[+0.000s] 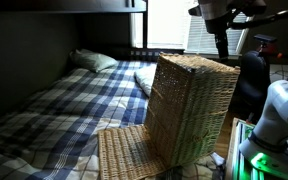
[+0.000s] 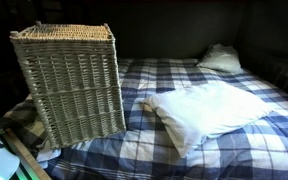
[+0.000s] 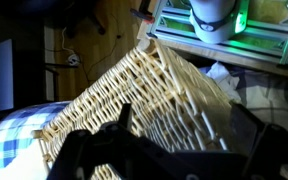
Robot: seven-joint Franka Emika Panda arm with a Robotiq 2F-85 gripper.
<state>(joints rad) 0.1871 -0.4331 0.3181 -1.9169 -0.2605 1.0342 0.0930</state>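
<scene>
The tall wicker basket (image 2: 74, 92) is leaning toward my white base. Next, my gripper will push the top of the basket away from my base and bring the basket roughly upright.
A tall wicker basket (image 1: 189, 105) stands on a bed with a blue plaid blanket (image 1: 64, 110); it also shows in an exterior view (image 2: 69, 85). My gripper (image 1: 222, 48) hangs in the air just above the basket's top far edge. In the wrist view the gripper (image 3: 184, 118) is open and empty, its two dark fingers spread wide over the woven basket wall (image 3: 154, 90). The gripper is outside the exterior view that shows the basket at the left.
A flat wicker lid (image 1: 124, 152) lies on the bed in front of the basket. A white pillow (image 2: 209, 110) lies beside the basket, and another pillow (image 2: 219, 58) at the head. A white robot base with a green light (image 1: 274, 112) stands next to the bed. A bunk frame (image 1: 74, 8) is overhead.
</scene>
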